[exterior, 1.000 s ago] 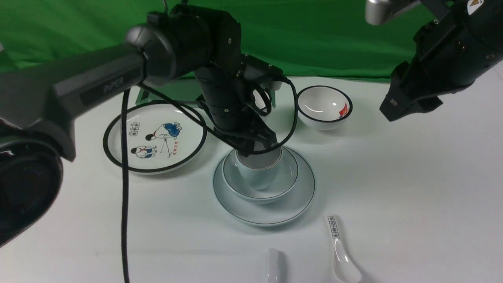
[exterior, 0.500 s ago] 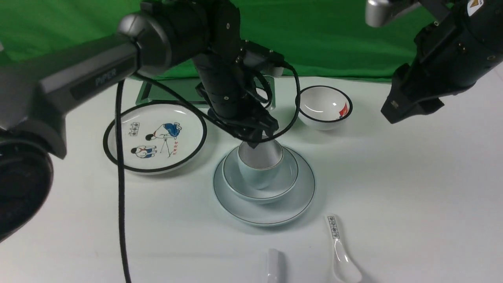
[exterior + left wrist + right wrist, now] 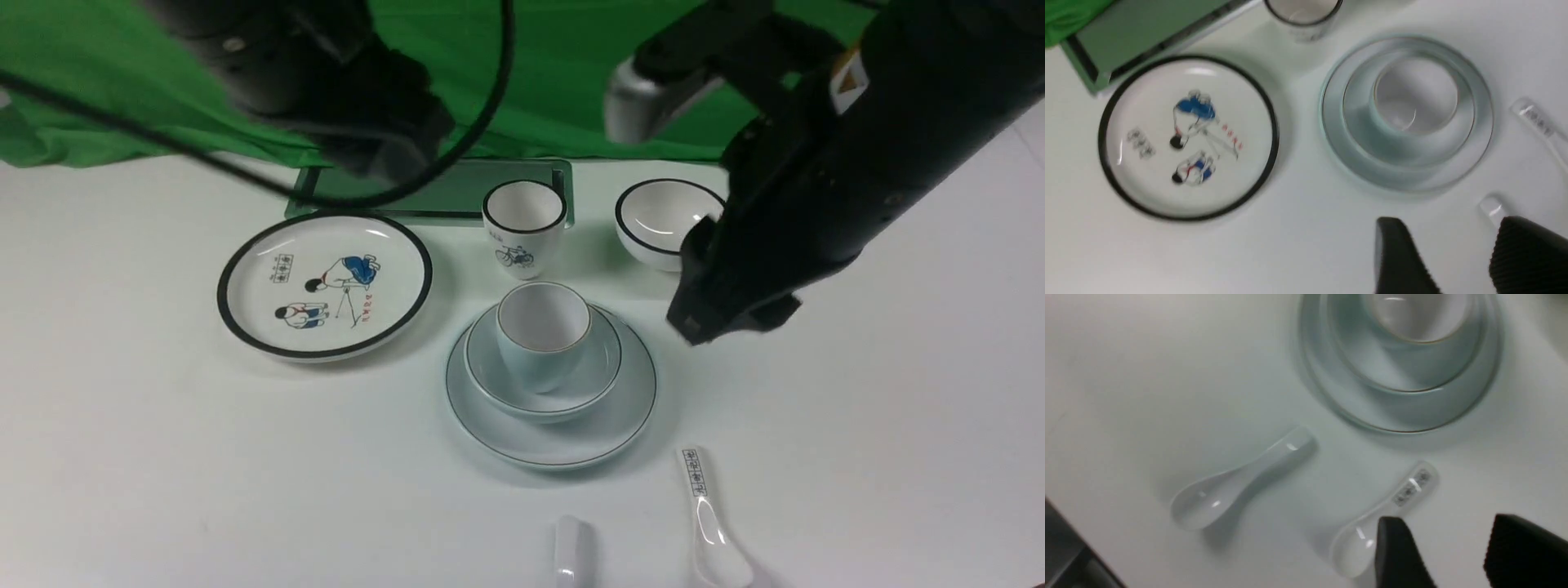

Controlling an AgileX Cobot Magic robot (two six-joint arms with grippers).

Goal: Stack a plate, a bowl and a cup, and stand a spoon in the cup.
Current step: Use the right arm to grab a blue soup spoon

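Note:
I expect the handle of the plain white spoon (image 3: 567, 552) to lean on the cup's rim and stick out when I lower the spoon into the cup, because the cup's opening (image 3: 544, 317) is wide.
The pale plate (image 3: 571, 445) carries the shallow bowl (image 3: 598, 369), and the cup (image 3: 539, 353) stands upright in the bowl, free of both grippers. The plain white spoon (image 3: 1241, 482) lies flat near the table's front edge; only its handle (image 3: 569, 547) shows in the front view. My left gripper (image 3: 1447, 224) is open and empty, high above the table. My right gripper (image 3: 1447, 522) is open and empty, hanging above the table beside the printed spoon; in the front view it (image 3: 731, 320) is right of the stack.
A white spoon with printed squares (image 3: 707, 514) lies right of the plain spoon. A black-rimmed cartoon plate (image 3: 324, 282), a bicycle cup (image 3: 524, 216), a black-rimmed bowl (image 3: 653, 216) and a green tray (image 3: 441, 196) stand behind the stack. My left arm (image 3: 326, 90) hangs at the upper left.
My left gripper has let go of the cup and risen up and to the left. My right arm has swung in leftward and lower, toward the stack's right side.

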